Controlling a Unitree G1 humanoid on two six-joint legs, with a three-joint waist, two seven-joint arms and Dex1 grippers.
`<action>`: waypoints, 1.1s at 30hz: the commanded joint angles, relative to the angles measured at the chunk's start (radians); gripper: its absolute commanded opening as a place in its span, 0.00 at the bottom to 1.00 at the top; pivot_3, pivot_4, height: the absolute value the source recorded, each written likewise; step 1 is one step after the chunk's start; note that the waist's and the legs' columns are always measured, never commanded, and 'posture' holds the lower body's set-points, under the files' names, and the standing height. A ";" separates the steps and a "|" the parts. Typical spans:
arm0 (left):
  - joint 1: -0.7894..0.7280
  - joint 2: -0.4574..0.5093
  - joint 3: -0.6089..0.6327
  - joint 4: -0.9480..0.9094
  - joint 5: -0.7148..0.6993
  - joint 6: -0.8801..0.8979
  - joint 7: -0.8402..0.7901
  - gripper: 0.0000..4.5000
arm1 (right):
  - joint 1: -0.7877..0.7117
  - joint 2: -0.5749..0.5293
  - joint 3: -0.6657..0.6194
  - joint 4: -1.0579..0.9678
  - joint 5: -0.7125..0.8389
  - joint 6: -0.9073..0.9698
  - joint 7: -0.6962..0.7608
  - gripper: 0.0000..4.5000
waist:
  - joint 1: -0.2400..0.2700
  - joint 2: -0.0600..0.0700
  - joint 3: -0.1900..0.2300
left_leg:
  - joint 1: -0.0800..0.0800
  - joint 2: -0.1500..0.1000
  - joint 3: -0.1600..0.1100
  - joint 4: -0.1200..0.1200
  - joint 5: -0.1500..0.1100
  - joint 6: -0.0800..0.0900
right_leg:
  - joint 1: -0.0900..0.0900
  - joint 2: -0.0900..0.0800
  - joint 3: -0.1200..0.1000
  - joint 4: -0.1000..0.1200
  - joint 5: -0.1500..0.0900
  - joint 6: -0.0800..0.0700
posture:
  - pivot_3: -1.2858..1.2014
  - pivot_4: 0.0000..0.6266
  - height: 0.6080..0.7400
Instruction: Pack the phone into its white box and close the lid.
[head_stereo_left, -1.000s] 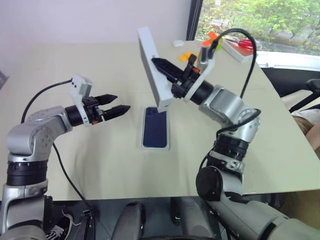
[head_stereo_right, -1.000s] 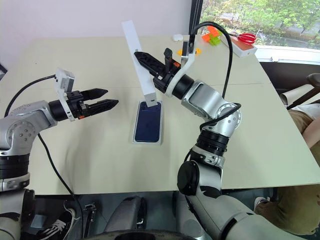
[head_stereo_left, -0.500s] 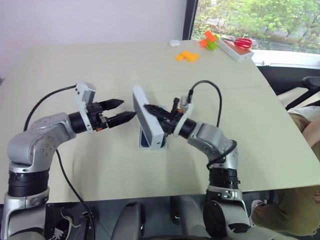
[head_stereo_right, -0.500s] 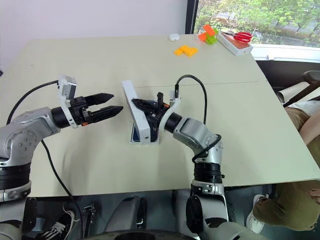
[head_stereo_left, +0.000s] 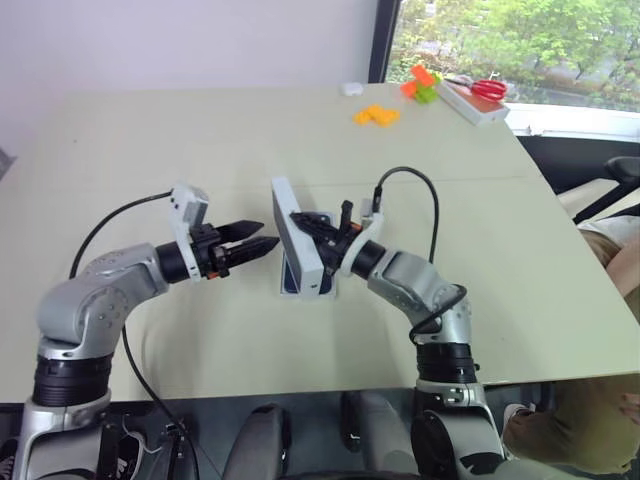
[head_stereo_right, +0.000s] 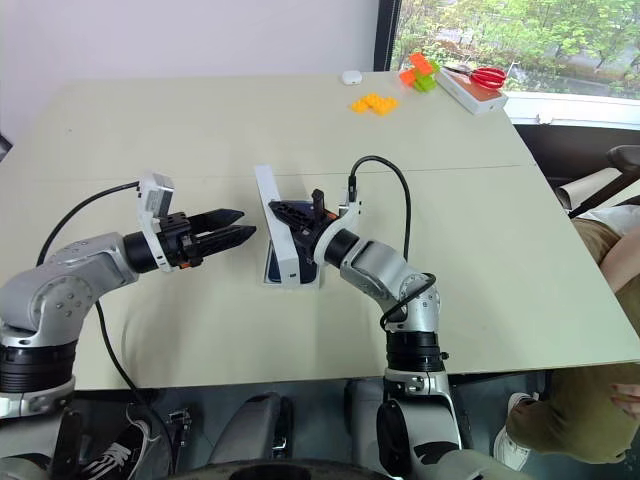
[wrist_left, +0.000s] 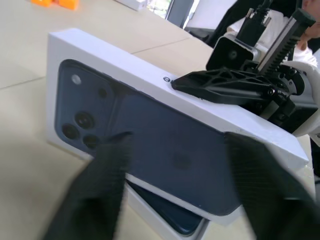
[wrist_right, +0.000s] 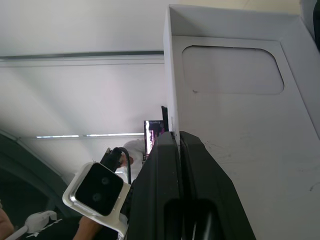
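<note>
The lid leans crooked over the white box (wrist_left: 172, 197), so my right gripper should lay it down and brace the box while my left gripper pushes the lid.
My right gripper (head_stereo_left: 303, 219) is shut on the upper wall of the white lid (head_stereo_left: 298, 243). It holds the lid tilted on edge over the white box (head_stereo_right: 305, 283), printed phone picture facing my left arm. The lid's plain inside (wrist_right: 235, 125) fills the right half of the right wrist view, with the fingers (wrist_right: 175, 165) pinched on its edge. The dark blue phone (wrist_left: 172, 212) lies in the box under the lid's lower edge. My left gripper (head_stereo_left: 255, 240) hovers level just left of the lid. It is open, and its fingers (wrist_left: 100, 200) are empty and apart from the lid.
Orange blocks (head_stereo_left: 377, 115), a green and orange toy (head_stereo_left: 420, 80), a small white object (head_stereo_left: 350, 88) and red scissors on a white case (head_stereo_left: 478, 92) lie at the table's far right. A person's leg (head_stereo_right: 612, 228) is beside the right edge.
My right gripper brought the lid down from high above the table to just over the box. My left gripper moved right toward the lid and its fingers drew closer together.
</note>
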 joint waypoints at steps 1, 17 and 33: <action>0.006 -0.011 -0.033 -0.027 0.026 -0.024 0.012 0.26 | 0.020 -0.026 0.013 0.005 -0.063 -0.007 -0.002 0.00 | 0.000 0.000 0.000 | 0.001 0.000 0.000 0.000 0.000 0.000 | 0.001 0.000 0.000 0.000 0.000 0.000 | 0.52 0.24 1.00; -0.008 -0.120 -0.075 0.008 0.096 -0.078 0.096 0.01 | 0.032 -0.064 0.015 0.047 -0.151 -0.012 0.061 0.06 | 0.001 0.000 -0.001 | 0.005 0.000 0.000 0.001 0.000 0.000 | 0.007 0.000 0.000 -0.001 0.000 0.000 | 0.52 0.24 1.00; -0.032 -0.194 -0.112 0.034 0.132 -0.071 0.135 0.00 | 0.007 -0.097 0.018 0.046 -0.347 -0.015 0.154 0.99 | -0.001 0.001 -0.001 | 0.007 0.000 0.000 0.001 0.000 0.000 | 0.009 0.000 0.000 -0.002 -0.003 0.003 | 0.52 0.24 1.00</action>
